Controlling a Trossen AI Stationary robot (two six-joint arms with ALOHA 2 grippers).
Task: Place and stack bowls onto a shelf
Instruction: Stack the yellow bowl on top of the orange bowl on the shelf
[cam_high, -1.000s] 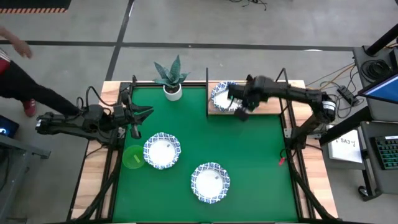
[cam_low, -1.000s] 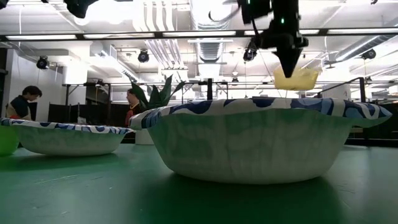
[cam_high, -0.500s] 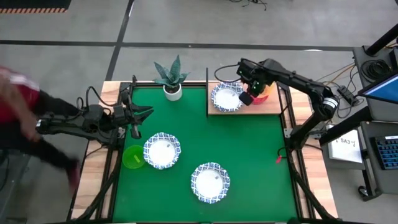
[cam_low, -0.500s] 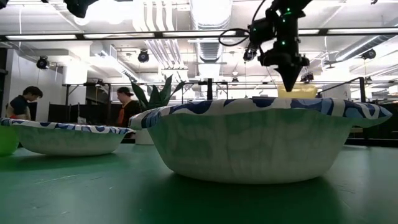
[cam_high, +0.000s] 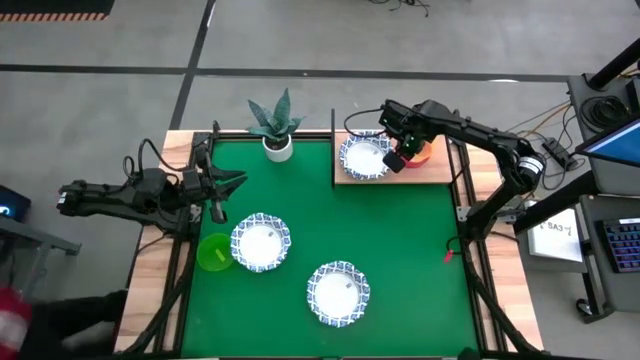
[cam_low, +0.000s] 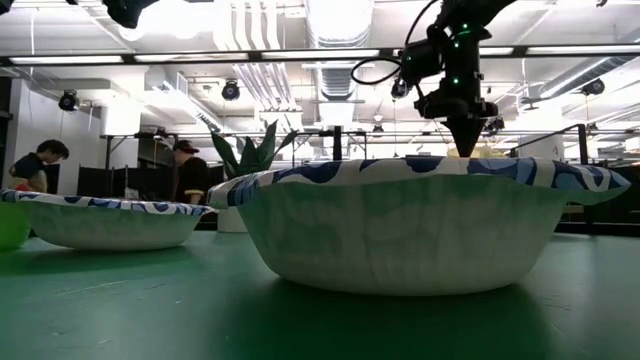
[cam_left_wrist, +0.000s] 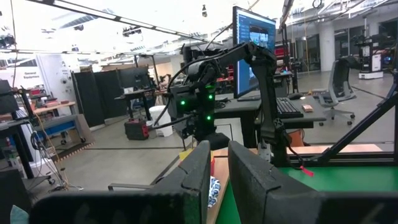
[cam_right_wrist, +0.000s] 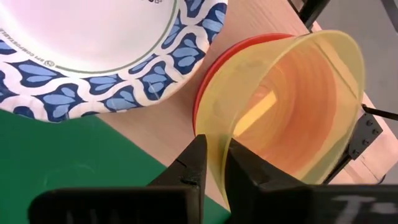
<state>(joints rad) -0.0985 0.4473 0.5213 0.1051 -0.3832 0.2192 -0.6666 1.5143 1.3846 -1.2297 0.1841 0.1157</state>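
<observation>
My right gripper is to release the yellow bowl, which slants inside the red bowl with one side raised, and then press the yellow bowl's rim (cam_right_wrist: 240, 111) down with shut fingers.
On the wooden shelf (cam_high: 445, 172) at the far right stands a white blue-rimmed bowl (cam_high: 363, 157). Beside it a yellow bowl (cam_right_wrist: 292, 106) sits nested in a red bowl (cam_right_wrist: 208, 84). My right gripper (cam_right_wrist: 216, 163) stands over the yellow bowl's rim, shut on it; in the low view my right gripper (cam_low: 466, 148) points down. Two more blue-rimmed bowls (cam_high: 261, 242) (cam_high: 338, 292) and a green bowl (cam_high: 213, 252) rest on the green mat (cam_high: 400, 240). My left gripper (cam_left_wrist: 217, 168) hovers at the table's left side, nearly shut, holding nothing. My right gripper has the yellow bowl's rim (cam_right_wrist: 219, 140) between its two fingers, on the side next to the white bowl: one finger inside the bowl, one outside. The fingers come steeply from above. The bowl sits tilted inside the red bowl on the shelf, with one side raised.
A potted spiky plant (cam_high: 274, 128) stands at the mat's far edge, left of the shelf. The shelf's black frame (cam_high: 333, 150) rises at its left end. People stand in the room behind the table (cam_low: 35, 165).
My right gripper has carried the yellow bowl toward the table's far edge and down. The bowl now sits in the red bowl. A person at the table's left has moved off.
</observation>
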